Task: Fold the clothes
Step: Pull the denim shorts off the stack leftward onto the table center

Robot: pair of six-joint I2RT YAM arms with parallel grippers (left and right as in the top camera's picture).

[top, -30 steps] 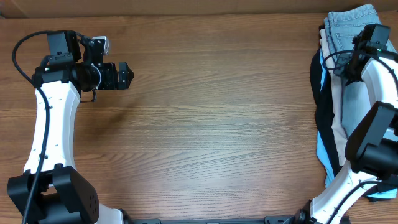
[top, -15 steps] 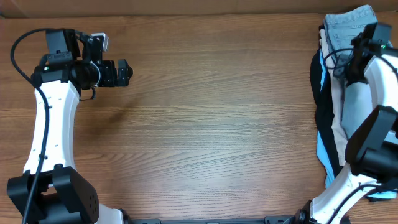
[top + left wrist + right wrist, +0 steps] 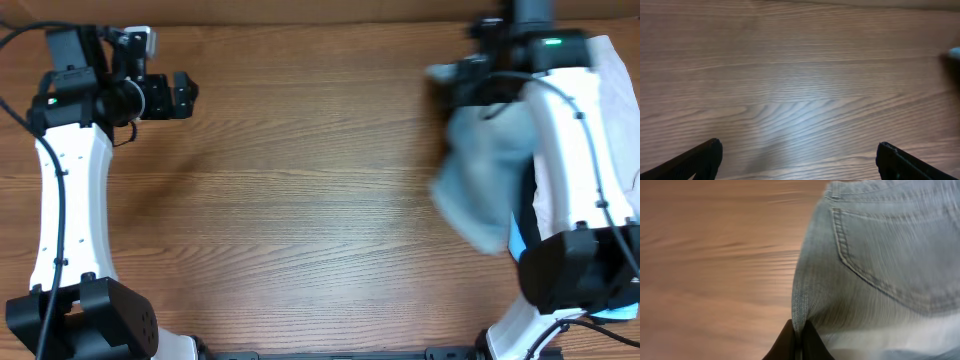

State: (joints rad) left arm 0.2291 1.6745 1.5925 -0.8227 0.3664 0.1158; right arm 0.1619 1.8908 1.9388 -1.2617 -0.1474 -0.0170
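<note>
My right gripper holds the denim shorts close to the pile of clothes, so next my left gripper comes in, takes the waistband's corner and draws the shorts clear.
The light-blue denim shorts hang blurred in the air at the right of the table, under my right arm. My right gripper is shut on an edge of the denim shorts; a back patch pocket shows in the right wrist view, and the fingertips pinch the fabric. A pile of other clothes, beige, black and sky-blue, lies at the right edge. My left gripper is open and empty at the far left, its fingers spread wide above bare wood.
The wooden table spans the view. The pile of clothes runs along the right edge, partly hidden by my right arm. Both arm bases stand at the front corners.
My right gripper has pulled the denim shorts off the pile and swung them left over the table. My left gripper has drifted slightly left and back.
</note>
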